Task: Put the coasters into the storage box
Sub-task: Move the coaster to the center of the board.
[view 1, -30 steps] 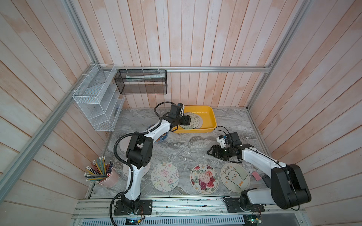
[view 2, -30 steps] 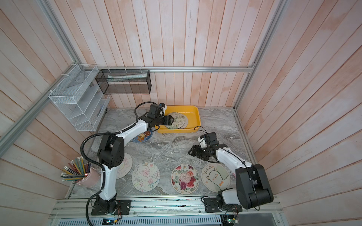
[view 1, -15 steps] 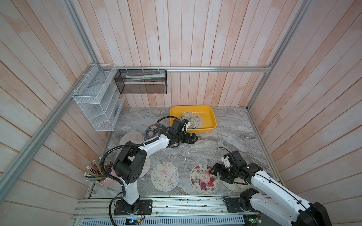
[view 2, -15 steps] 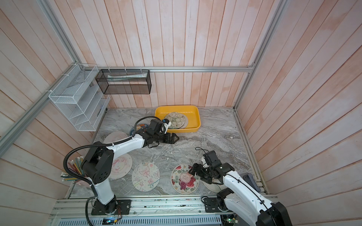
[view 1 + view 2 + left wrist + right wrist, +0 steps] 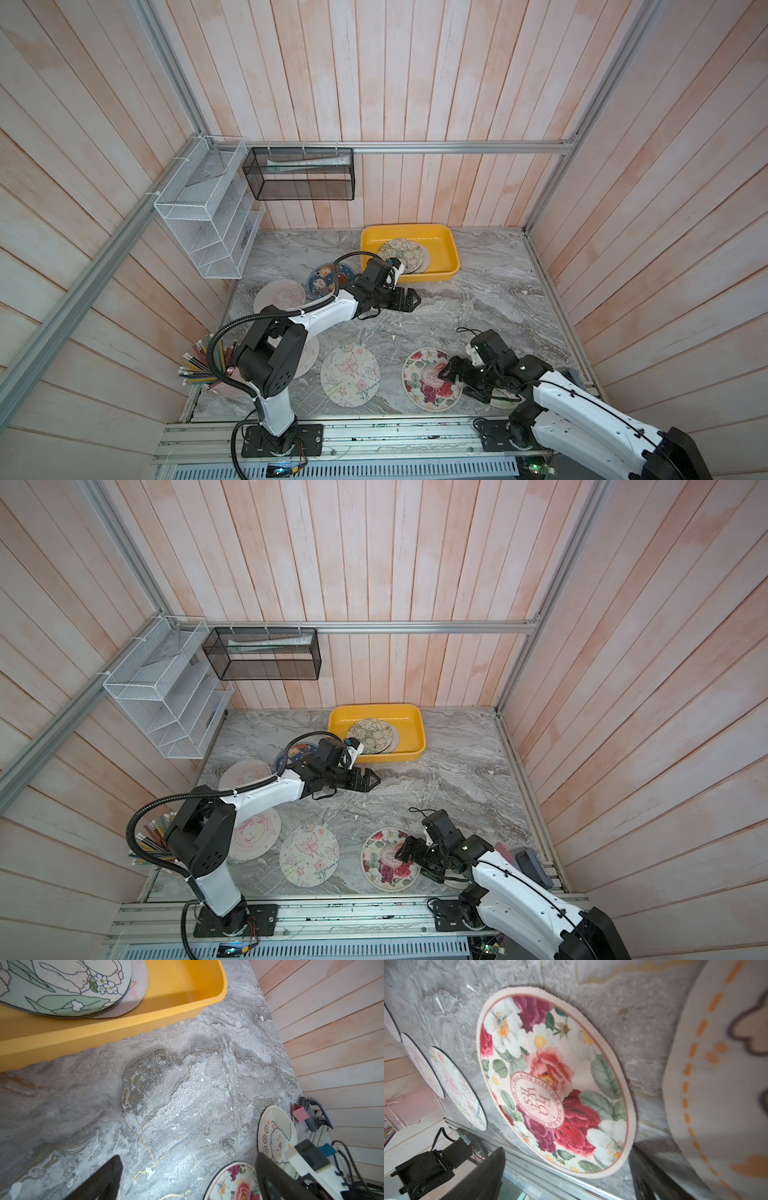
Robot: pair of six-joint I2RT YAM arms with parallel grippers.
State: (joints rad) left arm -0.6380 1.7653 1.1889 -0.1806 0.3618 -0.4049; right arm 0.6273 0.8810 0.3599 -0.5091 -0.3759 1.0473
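Observation:
The rose coaster (image 5: 426,380) is lying flat and is free to slide, so my left gripper should hold its rim (image 5: 404,379) steady by the butterfly coaster while my right gripper pinches the rim on the opposite side.
The yellow storage box (image 5: 452,254) stands at the back of the table and holds two stacked coasters (image 5: 402,252), also visible in the left wrist view (image 5: 62,987). My left gripper (image 5: 409,300) hangs open and empty over bare marble just in front of the box. Near the front edge lies a rose coaster (image 5: 428,380), with a butterfly coaster (image 5: 351,376) beside it. My right gripper (image 5: 461,384) is open and empty, low over the rose coaster's right rim (image 5: 552,1080). The alpaca coaster (image 5: 274,1132) is mostly hidden under that arm. A dark blue coaster (image 5: 326,279) and a pale coaster (image 5: 279,293) lie at the left.
A pink cup of pencils (image 5: 208,370) stands at the front left corner. A white wire rack (image 5: 208,224) and a black mesh basket (image 5: 299,178) hang on the walls. A small pink block and a dark hole punch (image 5: 500,850) lie at the front right, close to the wooden side wall.
My left gripper drew back out of the box to the marble in front of it. My right arm swung from mid-table to the front, over the rose coaster. Both grippers opened wider.

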